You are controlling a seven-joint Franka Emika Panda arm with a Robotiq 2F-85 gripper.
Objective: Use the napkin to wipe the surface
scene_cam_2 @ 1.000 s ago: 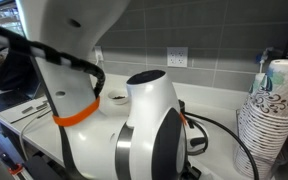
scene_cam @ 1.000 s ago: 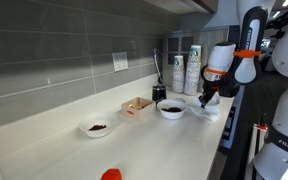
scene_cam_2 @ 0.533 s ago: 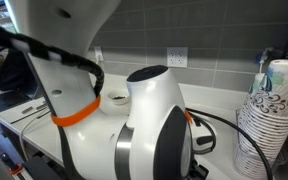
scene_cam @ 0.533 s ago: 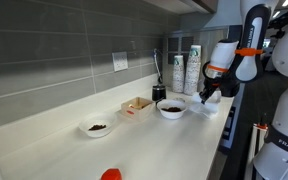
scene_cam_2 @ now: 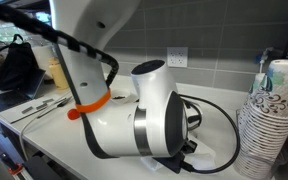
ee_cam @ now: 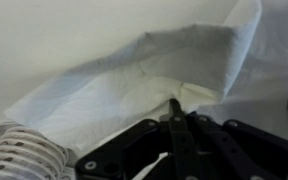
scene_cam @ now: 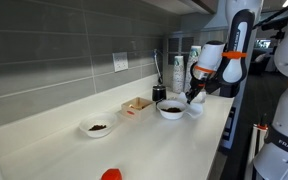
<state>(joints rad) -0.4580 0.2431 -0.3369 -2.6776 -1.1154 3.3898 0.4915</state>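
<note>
The napkin's edge (ee_cam: pixel 72 146) is right up against the stacked paper cups, so my gripper should pull the napkin back, raise it and take it to the open countertop (scene_cam: pixel 144 148).
The white napkin (ee_cam: pixel 124 75) lies crumpled on the off-white countertop (ee_cam: pixel 44 25) and fills most of the wrist view. My gripper (ee_cam: pixel 173 106) is shut, its dark fingers pinching a raised fold of the napkin. In an exterior view my gripper (scene_cam: pixel 194 97) points down at the right end of the countertop (scene_cam: pixel 144 140), with the napkin (scene_cam: pixel 197 109) bunched under it, just right of a white bowl (scene_cam: pixel 171 108). In the exterior view filled by the arm, the gripper and the napkin show below it.
A second white bowl (scene_cam: pixel 97 127) with dark contents stands further left. A small open box (scene_cam: pixel 137 105) sits by the tiled wall. Stacked paper cups (scene_cam: pixel 193 66) stand behind the gripper and show again (scene_cam_2: pixel 274 110). A red object (scene_cam: pixel 111 175) is at the front edge.
The arm has swung left along the countertop, dragging the napkin with it towards the nearer white bowl. The gripper has stayed shut on the napkin.
</note>
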